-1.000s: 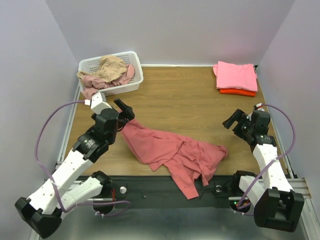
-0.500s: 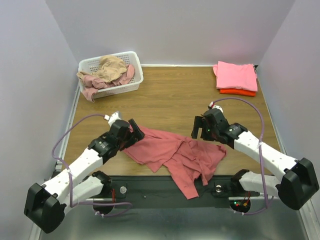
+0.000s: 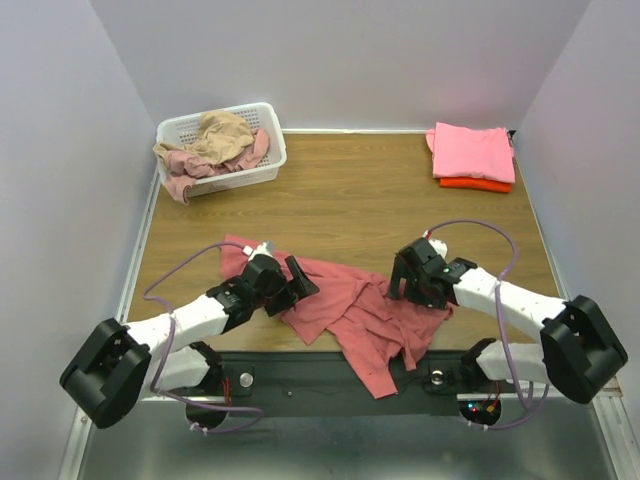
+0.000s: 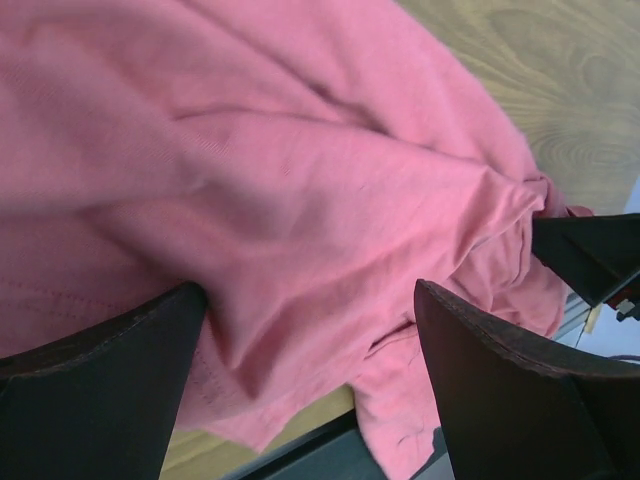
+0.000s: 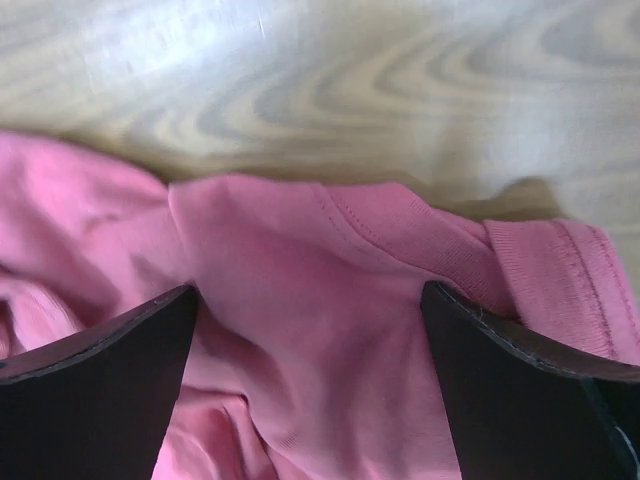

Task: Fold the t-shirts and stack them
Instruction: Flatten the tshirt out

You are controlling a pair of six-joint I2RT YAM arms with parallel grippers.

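Bunched folds of the dusty red t-shirt (image 4: pixel 285 225) are beneath my left gripper's fingers, so I should move back, pinch the shirt's near edge and pull it open.
A dusty red t-shirt (image 3: pixel 350 310) lies crumpled across the near middle of the table, one part hanging over the front edge. My left gripper (image 3: pixel 297 282) is open and low over the shirt's left part; in the left wrist view the cloth (image 4: pixel 300 200) fills the space between the open fingers. My right gripper (image 3: pixel 403 283) is open and low over the shirt's right part; its wrist view shows the shirt's ribbed edge (image 5: pixel 330 300) between the fingers. A folded bright pink shirt (image 3: pixel 472 152) lies on a folded orange-red shirt (image 3: pixel 476 184) at the far right.
A white lattice basket (image 3: pixel 262 166) at the far left holds a tan shirt (image 3: pixel 222 132) and a pale rose shirt (image 3: pixel 182 172). The wooden table (image 3: pixel 350 210) ends at a dark front rail (image 3: pixel 300 375). Purple cables loop from both arms.
Both arms have reached inward and down onto the dusty red shirt. The left gripper has moved right along the shirt, and the right gripper has lowered over its right part. The shirt's left corner now lies flatter.
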